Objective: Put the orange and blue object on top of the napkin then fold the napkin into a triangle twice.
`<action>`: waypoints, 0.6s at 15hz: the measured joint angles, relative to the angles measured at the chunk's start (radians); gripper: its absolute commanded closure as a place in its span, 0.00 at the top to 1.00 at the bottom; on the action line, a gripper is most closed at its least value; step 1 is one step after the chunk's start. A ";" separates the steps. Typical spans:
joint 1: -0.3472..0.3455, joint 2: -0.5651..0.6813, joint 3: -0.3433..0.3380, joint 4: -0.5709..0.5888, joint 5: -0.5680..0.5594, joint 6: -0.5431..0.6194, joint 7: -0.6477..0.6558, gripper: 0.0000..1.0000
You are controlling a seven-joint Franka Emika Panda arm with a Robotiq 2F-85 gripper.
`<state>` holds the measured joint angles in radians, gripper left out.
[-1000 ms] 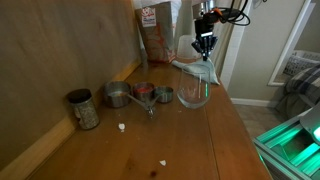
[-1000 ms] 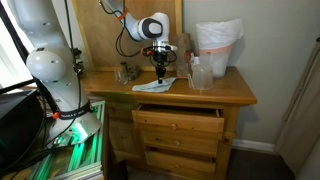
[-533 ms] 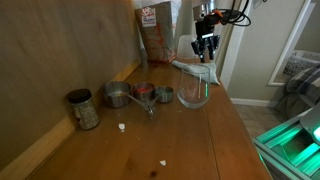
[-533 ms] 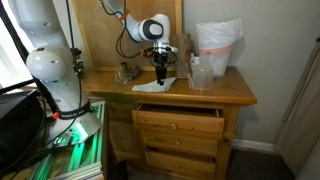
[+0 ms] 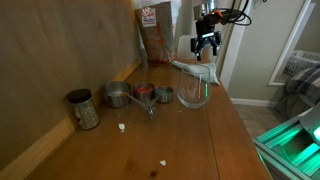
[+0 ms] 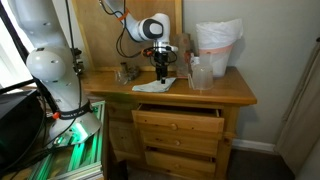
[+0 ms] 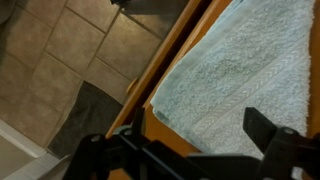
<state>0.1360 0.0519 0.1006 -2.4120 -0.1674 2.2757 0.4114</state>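
Observation:
The napkin's corner by the orange-brown bag lies clear of the tall glass, so I should go on lowering my open gripper to that corner and close there.
The napkin [image 7: 240, 65], a pale blue-green textured sheet, lies on the wooden table by its edge. It also shows under the arm in both exterior views [image 5: 197, 68] [image 6: 158, 86]. My gripper [image 5: 206, 44] [image 6: 161, 72] hangs just above it, jaws spread wide with nothing between them. In the wrist view the gripper [image 7: 205, 140] frames the napkin, with one dark fingertip [image 7: 262, 128] over the cloth. The orange and blue object is not in view in any frame.
A clear glass stands just in front of the napkin. Three measuring cups [image 5: 142, 94] and a jar [image 5: 83, 109] sit along the wall, an orange-brown bag [image 5: 155, 32] behind. A drawer [image 6: 178, 119] is open below the table. A white bag [image 6: 218, 44] stands at the far end.
The jaws have gone from shut to wide open above the napkin. The arm has hardly moved and the napkin lies where it was.

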 measured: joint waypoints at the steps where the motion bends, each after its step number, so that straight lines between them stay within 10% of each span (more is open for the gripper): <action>1: 0.001 -0.006 0.004 0.000 0.010 0.000 0.000 1.00; 9: 0.032 -0.046 0.058 0.016 0.103 0.106 -0.015 1.00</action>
<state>0.1678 0.0062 0.1587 -2.3956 -0.0641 2.3819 0.3961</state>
